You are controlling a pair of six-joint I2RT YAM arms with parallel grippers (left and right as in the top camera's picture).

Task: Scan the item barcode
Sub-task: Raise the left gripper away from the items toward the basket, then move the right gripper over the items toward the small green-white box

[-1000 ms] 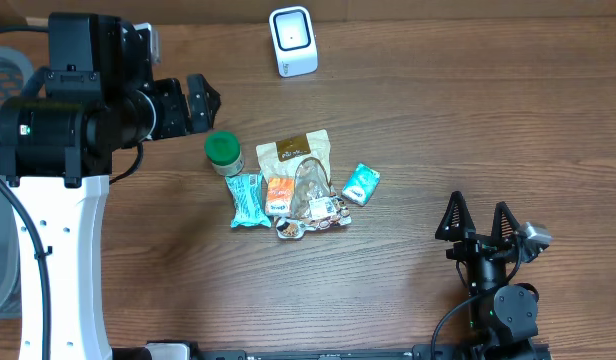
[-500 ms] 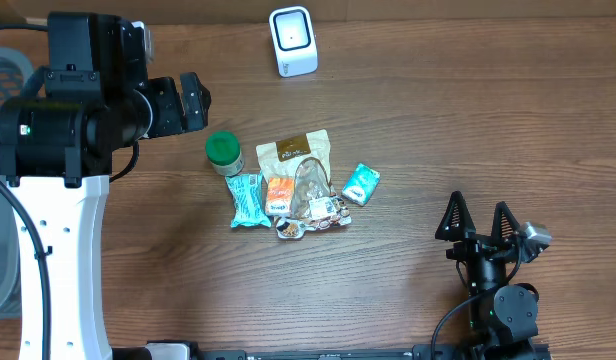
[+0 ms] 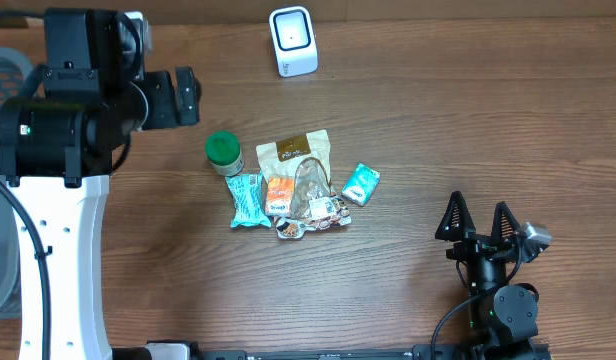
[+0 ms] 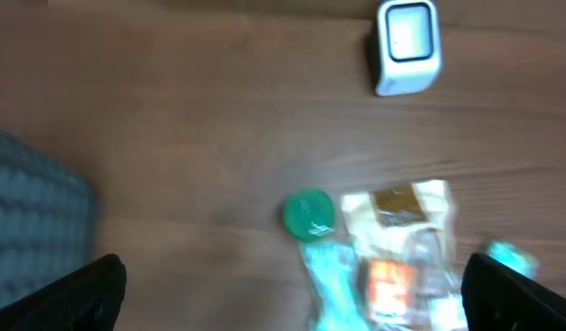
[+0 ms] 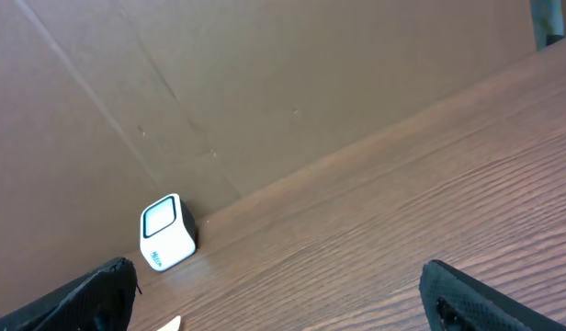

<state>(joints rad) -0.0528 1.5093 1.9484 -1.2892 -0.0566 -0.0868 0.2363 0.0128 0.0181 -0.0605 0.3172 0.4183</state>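
Note:
The small teal box (image 3: pixel 361 184) is on my right gripper's side of the pile (image 3: pixel 356 196), so next I back my left gripper away and take it with my right gripper.
The item pile lies mid-table: a green-lidded jar (image 3: pixel 223 150), a teal bar wrapper (image 3: pixel 246 200), a beige pouch (image 3: pixel 293 153), an orange packet (image 3: pixel 279 193), a clear bag (image 3: pixel 313 190) and a small teal box (image 3: pixel 360 184). A white barcode scanner (image 3: pixel 293 40) stands at the table's far edge. My left gripper (image 3: pixel 193 97) hovers open, up and left of the jar and holding nothing. Its blurred wrist view shows the jar (image 4: pixel 309 215), the pouch (image 4: pixel 398 207) and the scanner (image 4: pixel 407 46). At the near right my right gripper (image 3: pixel 478 215) is open and empty, facing the scanner (image 5: pixel 166 233).
A grey mesh basket (image 3: pixel 3 70) sits at the left edge, also seen in the left wrist view as a grey mass (image 4: pixel 35 230). A brown cardboard wall (image 5: pixel 265 92) stands behind the table's far edge. The left arm's white forearm (image 3: pixel 68 270) is at the near left.
My left gripper has drawn back to the left and slightly away from the pile. The right arm and the items have not moved.

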